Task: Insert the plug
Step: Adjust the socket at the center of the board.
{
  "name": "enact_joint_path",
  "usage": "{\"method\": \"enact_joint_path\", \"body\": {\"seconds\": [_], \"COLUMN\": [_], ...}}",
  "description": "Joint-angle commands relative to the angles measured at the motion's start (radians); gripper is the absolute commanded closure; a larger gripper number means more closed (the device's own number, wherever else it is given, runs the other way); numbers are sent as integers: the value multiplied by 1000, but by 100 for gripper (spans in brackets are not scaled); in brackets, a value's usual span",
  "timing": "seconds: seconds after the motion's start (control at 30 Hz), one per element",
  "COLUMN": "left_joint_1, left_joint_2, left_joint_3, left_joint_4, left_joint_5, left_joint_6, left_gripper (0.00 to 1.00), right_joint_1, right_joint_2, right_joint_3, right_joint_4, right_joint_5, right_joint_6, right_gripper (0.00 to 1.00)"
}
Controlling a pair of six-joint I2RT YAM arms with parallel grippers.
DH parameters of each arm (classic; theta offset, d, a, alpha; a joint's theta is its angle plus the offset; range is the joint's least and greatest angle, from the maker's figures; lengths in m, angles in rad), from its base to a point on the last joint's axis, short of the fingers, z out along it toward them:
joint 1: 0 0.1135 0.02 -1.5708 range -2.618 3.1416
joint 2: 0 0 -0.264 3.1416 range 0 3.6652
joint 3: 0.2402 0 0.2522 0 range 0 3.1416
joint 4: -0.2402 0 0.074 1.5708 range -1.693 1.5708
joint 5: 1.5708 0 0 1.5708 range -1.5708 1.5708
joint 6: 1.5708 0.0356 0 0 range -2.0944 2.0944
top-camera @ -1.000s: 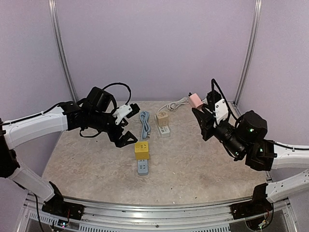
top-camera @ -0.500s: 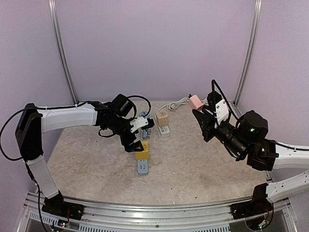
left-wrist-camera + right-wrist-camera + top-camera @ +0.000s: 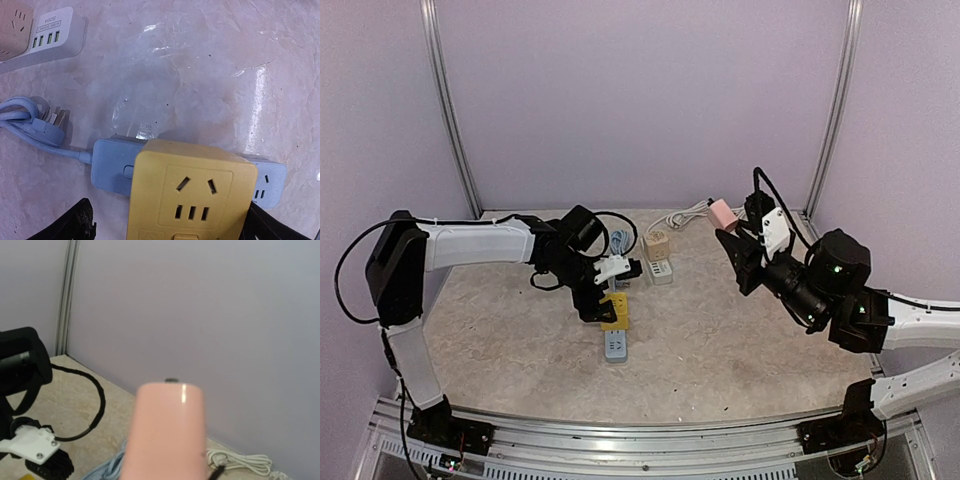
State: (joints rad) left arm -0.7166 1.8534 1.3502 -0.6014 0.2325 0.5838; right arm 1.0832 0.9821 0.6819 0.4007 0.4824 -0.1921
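I should use my left gripper to turn the strip by the yellow adapter (image 3: 618,311) before my right gripper goes down, because the blue strip's loose end (image 3: 616,346) points away from the pink plug.
A yellow cube adapter (image 3: 614,310) sits plugged on a blue power strip (image 3: 615,347) at mid table. My left gripper (image 3: 603,303) is open and straddles the adapter. In the left wrist view the adapter (image 3: 192,195) fills the gap, with the black fingers (image 3: 75,225) on either side; the left one stands clear of it. The strip's blue plug (image 3: 42,127) lies loose beside the strip (image 3: 112,162). My right gripper (image 3: 730,226) is raised at the right and shut on a pink plug (image 3: 723,212), which looms blurred in the right wrist view (image 3: 167,435).
A beige cube adapter (image 3: 657,244) sits on a white power strip (image 3: 662,270) behind the yellow one. The coiled blue cable (image 3: 620,247) lies beside it. A white cable (image 3: 692,213) runs at the back toward the pink plug. Purple walls enclose the table.
My left gripper has swung right and come down around the yellow adapter. My right arm with the pink plug has barely moved.
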Motion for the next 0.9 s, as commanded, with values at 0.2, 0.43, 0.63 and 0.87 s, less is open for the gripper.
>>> {"method": "enact_joint_path", "body": {"seconds": [0.2, 0.43, 0.63, 0.87], "left_joint_1": [4, -13, -56, -98], "left_joint_2": [49, 12, 39, 128], "left_joint_3": [2, -49, -53, 24], "left_joint_4": [7, 75, 82, 26], "left_joint_5": [33, 18, -104, -205], "left_joint_6": [-63, -190, -319, -563], "left_gripper": [30, 37, 43, 48], "right_joint_1": [-11, -12, -14, -29], "right_joint_2": [11, 8, 73, 261], "right_joint_3": [33, 143, 324, 556], "right_joint_4": [-56, -295, -632, -995], "right_joint_5": [-9, 3, -19, -146], "right_joint_6": [12, 78, 137, 189], "right_gripper": [100, 100, 100, 100]}}
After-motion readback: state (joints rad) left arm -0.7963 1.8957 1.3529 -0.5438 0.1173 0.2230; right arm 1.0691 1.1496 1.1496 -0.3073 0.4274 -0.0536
